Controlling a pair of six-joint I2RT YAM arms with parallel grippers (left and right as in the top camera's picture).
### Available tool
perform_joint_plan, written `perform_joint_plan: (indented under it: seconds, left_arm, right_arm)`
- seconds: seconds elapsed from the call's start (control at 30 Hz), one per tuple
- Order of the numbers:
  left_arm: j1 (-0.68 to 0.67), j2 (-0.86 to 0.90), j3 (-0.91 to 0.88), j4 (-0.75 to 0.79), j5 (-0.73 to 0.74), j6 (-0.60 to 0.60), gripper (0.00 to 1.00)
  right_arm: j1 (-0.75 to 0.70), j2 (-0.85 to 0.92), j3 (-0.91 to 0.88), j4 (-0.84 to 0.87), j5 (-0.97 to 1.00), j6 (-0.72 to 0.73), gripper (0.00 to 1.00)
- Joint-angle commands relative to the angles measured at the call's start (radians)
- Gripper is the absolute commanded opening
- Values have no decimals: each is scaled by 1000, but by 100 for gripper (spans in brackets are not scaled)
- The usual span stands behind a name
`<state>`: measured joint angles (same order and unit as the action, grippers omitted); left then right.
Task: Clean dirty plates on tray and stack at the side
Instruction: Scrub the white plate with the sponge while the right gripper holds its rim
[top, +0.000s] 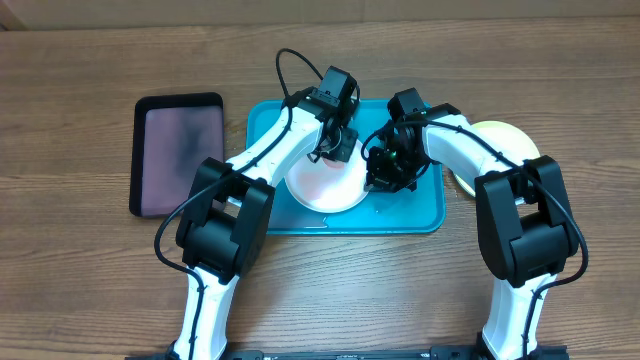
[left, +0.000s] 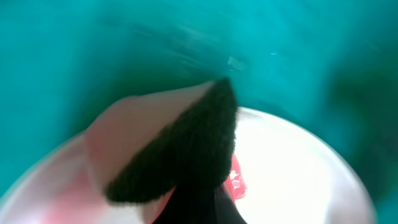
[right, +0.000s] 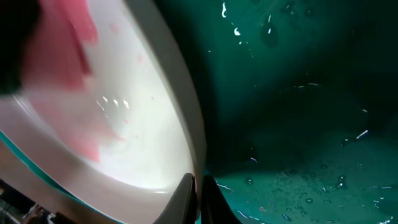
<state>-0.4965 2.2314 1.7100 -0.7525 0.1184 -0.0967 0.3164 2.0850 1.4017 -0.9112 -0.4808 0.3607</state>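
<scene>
Next, I sweep my left gripper back across a pink smear (left: 68, 200), because it lies behind the sponge, which reaches over the white plate's far rim (left: 247, 113).
The white plate (top: 325, 185) lies on the turquoise tray (top: 420, 215), with red smears in the left wrist view (left: 235, 182) and pink streaks in the right wrist view (right: 78, 56). My left gripper (top: 338, 147) is shut on a sponge (left: 180, 149) with a dark scouring face, pressed on the white plate (left: 298, 168). My right gripper (top: 385, 178) is shut on the plate's rim (right: 198, 155), fingertips (right: 199, 194) pinching it above the wet tray (right: 298, 112). The yellow-green plate (top: 505, 135) lies right of the tray, partly hidden by my right arm. The light blue plate is not in view.
A black rectangular tray (top: 180, 150) lies on the wooden table left of the turquoise tray. Both arms cross over the turquoise tray's middle. Water droplets lie on the tray floor (right: 311, 186).
</scene>
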Motion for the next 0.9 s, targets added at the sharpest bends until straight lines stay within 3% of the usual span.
perform_joint_plan:
  seconds: [0.0, 0.13, 0.3, 0.47, 0.63, 0.87]
  left_arm:
    - [-7, 31, 28, -23, 179, 118, 4]
    - [-4, 31, 28, -46, -38, -28, 4]
    - [10, 31, 28, -156, -451, -467, 4]
    - [13, 31, 28, -299, -453, -778, 4]
    - [-3, 31, 28, -348, -141, -718, 4]
    - [-47, 31, 27, -286, 262, -296, 4]
  right_arm:
    - [-5, -6, -8, 0, 17, -55, 4]
    - [-20, -6, -8, 0, 17, -55, 4]
    - [-21, -6, -8, 3, 17, -55, 4]
    - [-21, -6, -8, 19, 16, -54, 4]
    - [-29, -6, -8, 35, 16, -47, 4]
    - [-59, -6, -8, 42, 6, -47, 4]
